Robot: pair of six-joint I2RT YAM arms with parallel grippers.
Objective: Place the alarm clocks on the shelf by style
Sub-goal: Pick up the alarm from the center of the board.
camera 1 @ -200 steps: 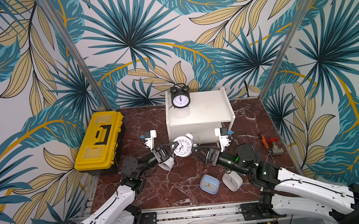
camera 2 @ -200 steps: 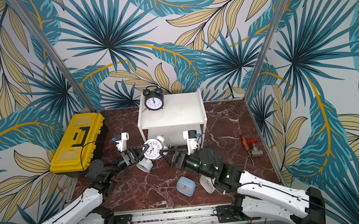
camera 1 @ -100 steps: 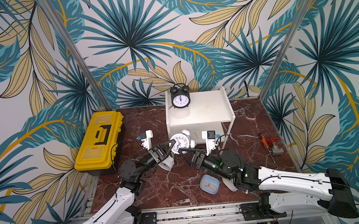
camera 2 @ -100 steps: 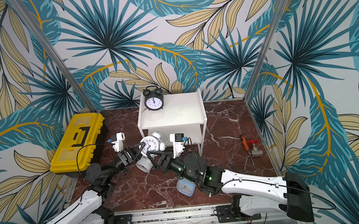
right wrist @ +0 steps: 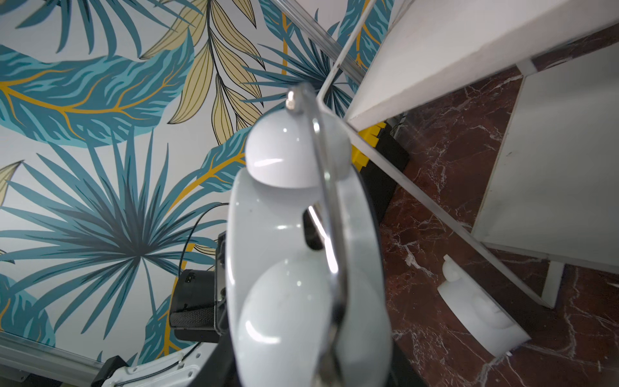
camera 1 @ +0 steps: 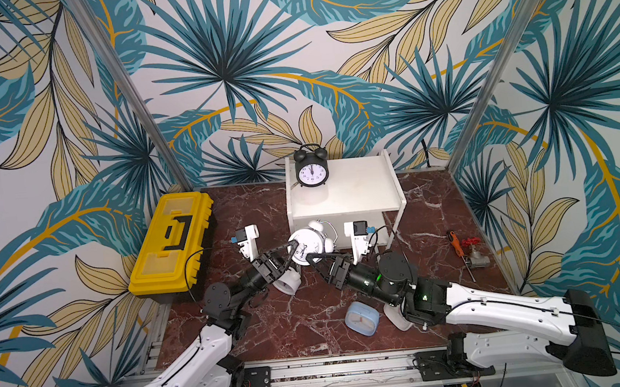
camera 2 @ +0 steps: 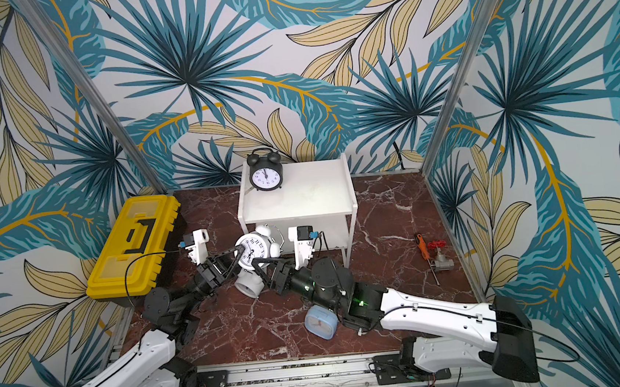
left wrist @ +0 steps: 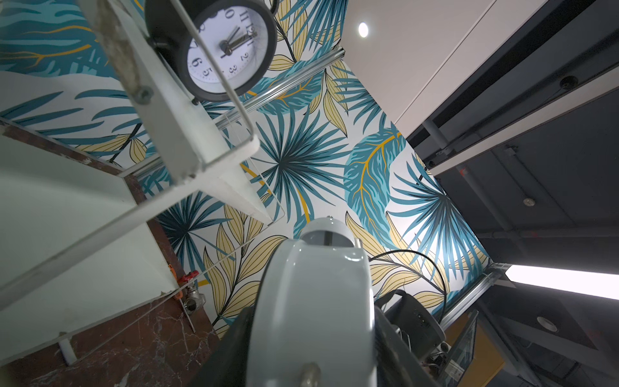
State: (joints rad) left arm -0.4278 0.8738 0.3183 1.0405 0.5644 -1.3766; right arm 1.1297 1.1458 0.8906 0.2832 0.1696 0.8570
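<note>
The white twin-bell clock is hanging tilted with its bells [camera 1: 322, 234] to one side, so next I turn the clock upright and take its side rim [camera 1: 297, 234] with my left gripper.
A white twin-bell clock [camera 1: 307, 240] [camera 2: 254, 247] hangs in front of the shelf's lower tier, between both grippers. My right gripper [camera 1: 312, 261] is shut on its front and back, and the clock [right wrist: 294, 251] fills the right wrist view. My left gripper [camera 1: 293, 250] stands open, its jaws loosely flanking the rim [left wrist: 315, 301]. A black twin-bell clock [camera 1: 311, 170] stands on the shelf [camera 1: 358, 190] top, at its left. Another white clock [camera 1: 287, 280] lies on the table under the grippers. A light blue square clock [camera 1: 362, 318] lies near the front. A white square one [camera 1: 396, 319] lies partly under my right arm.
A yellow toolbox [camera 1: 171, 248] sits at the left of the table. An orange screwdriver [camera 1: 454, 243] and a metal valve [camera 1: 475, 258] lie at the right. The shelf's thin legs [camera 1: 396, 229] stand just behind the grippers.
My right gripper came in from the right and closed on the white twin-bell clock. The left jaws have loosened around it. The clock has moved a little to the left.
</note>
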